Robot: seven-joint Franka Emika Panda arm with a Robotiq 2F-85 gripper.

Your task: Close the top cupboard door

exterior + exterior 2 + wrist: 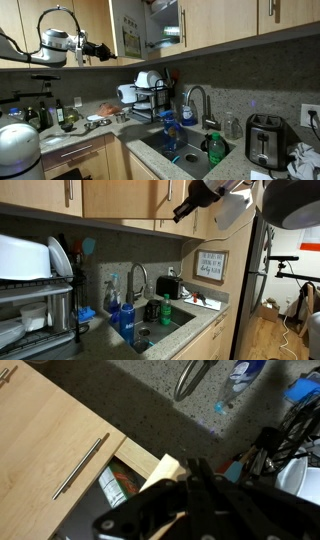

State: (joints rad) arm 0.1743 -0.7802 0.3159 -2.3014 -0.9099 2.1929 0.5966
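Note:
My gripper's fingers are low by the door's bottom edge (127,57). Next, my gripper moves back, goes up and comes at the door's outer side (113,34) before it pushes the door shut.
The top cupboard door (128,28) stands swung open in an exterior view. Papers and a greenish picture show on its inner face, and the open cupboard (166,25) is beside it. My gripper (102,49) is shut and empty, level with the door on its outer side, with the tips at or just short of it. In the wrist view the dark fingers (193,472) lie against the door's pale wood edge (160,470), with a wood front with a silver bar handle (80,465) beside it. The gripper also shows high against the cabinets (184,209).
Below are a sink (180,150) with a curved faucet (197,100), a dish rack (150,95), a toaster (264,140), and bottles and bowls on the counter (70,118). Closed wood upper doors (240,20) run along the wall. A framed sign (211,265) hangs on a side wall.

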